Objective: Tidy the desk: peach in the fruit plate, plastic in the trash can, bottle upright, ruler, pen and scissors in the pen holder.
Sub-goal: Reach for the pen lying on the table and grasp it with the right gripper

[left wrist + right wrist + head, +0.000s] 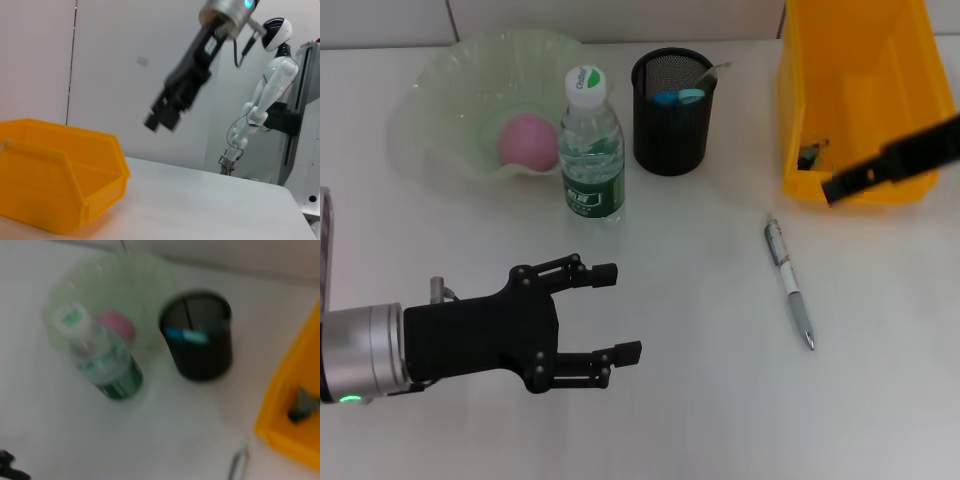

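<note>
The silver pen (790,284) is lying clear of the yellow trash bin, so my right gripper should keep going down to the pen's clip half (779,250) and close there.
A pink peach (528,140) lies in the green fruit plate (450,90). A clear bottle (590,145) with a green label stands upright in front of the plate. The black mesh pen holder (672,125) holds blue-handled scissors (678,97) and a ruler (713,74). A silver pen (790,285) lies on the table right of centre. The yellow trash bin (880,40) holds a dark scrap (810,153). My left gripper (623,311) is open and empty, low at the front left. My right gripper (835,190) is blurred, above the bin's front edge.
The right wrist view shows the bottle (107,365), pen holder (200,340), bin (295,405) and pen (240,462) from above. The left wrist view shows the bin (60,175) and the right arm (185,90) above the table. White table (700,400) lies around the pen.
</note>
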